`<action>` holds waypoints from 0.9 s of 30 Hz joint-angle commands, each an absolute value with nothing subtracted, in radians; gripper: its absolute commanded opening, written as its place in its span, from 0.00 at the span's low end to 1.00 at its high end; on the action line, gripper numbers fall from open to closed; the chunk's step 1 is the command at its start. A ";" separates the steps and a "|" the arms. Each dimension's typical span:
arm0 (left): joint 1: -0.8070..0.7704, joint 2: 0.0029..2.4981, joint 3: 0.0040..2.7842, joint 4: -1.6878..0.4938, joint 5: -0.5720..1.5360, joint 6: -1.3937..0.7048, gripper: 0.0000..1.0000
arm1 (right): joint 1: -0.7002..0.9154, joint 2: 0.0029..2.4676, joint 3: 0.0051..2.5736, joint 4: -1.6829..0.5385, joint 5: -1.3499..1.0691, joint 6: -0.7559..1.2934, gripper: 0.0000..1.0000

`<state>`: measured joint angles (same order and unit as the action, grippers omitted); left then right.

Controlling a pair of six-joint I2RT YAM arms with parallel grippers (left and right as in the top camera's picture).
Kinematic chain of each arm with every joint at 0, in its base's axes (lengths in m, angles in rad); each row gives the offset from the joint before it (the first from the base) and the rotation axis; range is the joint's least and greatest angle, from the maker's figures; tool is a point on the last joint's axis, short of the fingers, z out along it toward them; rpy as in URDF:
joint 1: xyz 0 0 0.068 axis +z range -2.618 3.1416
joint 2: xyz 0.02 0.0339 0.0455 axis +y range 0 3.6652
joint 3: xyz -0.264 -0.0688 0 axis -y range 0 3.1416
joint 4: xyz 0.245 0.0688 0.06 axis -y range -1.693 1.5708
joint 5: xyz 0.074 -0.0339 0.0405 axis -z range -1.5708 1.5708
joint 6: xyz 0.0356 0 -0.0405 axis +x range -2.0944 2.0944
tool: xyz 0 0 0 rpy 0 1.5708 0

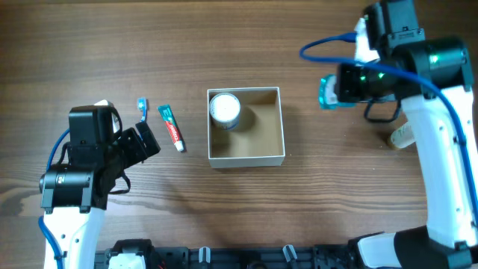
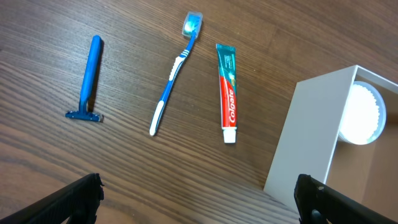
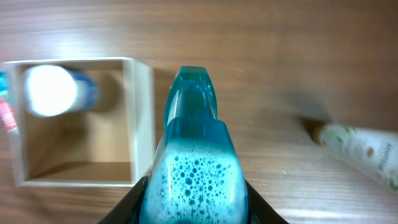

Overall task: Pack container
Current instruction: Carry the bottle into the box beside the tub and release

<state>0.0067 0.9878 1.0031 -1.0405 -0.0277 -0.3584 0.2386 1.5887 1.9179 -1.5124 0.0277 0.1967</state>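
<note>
The container's bottom [image 1: 261, 131] beside the tub of cotton swabs is clear. I should continue to bring the teal bottle over with my right gripper until the teal bottle sits inside the container [image 1: 255, 110].
The container [image 1: 277, 125] is a square white-walled box with a tan inside at the table's middle; it also shows in the left wrist view [image 2: 305, 137] and the right wrist view [image 3: 142, 118]. A tub of cotton swabs stands in its left part. My right gripper [image 1: 336, 88] is shut on a teal, bubbly bottle [image 3: 193, 162] and holds it above the table, right of the container. My left gripper [image 2: 199, 202] is open and empty, left of the container. A toothpaste tube [image 2: 227, 90], a blue toothbrush [image 2: 174, 78] and a blue razor [image 2: 88, 81] lie on the table in front of it.
A pale green-printed tube [image 1: 402, 137] lies on the table at the right, under my right arm; it also shows in the right wrist view [image 3: 364, 149]. The toothpaste [image 1: 172, 127] and toothbrush [image 1: 142, 109] sit between my left arm and the container.
</note>
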 commanded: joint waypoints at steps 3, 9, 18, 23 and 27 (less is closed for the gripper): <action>0.002 0.990 1.022 -1.037 -0.015 -0.375 1.00 | 0.448 1.612 1.989 -1.445 0.029 0.270 0.04; 0.002 0.989 1.022 -1.037 -0.015 -0.375 1.00 | 0.549 1.771 1.989 -1.399 0.022 0.317 0.04; 0.002 0.990 1.022 -1.037 -0.015 -0.375 1.00 | 0.577 2.001 1.988 -1.354 0.022 0.363 0.04; 0.002 0.990 1.022 -1.038 -0.015 -0.375 1.00 | 0.577 2.067 1.988 -1.296 0.021 0.387 0.04; 0.002 0.990 1.022 -1.038 -0.015 -0.375 1.00 | 0.577 2.078 1.988 -1.293 0.022 0.393 0.05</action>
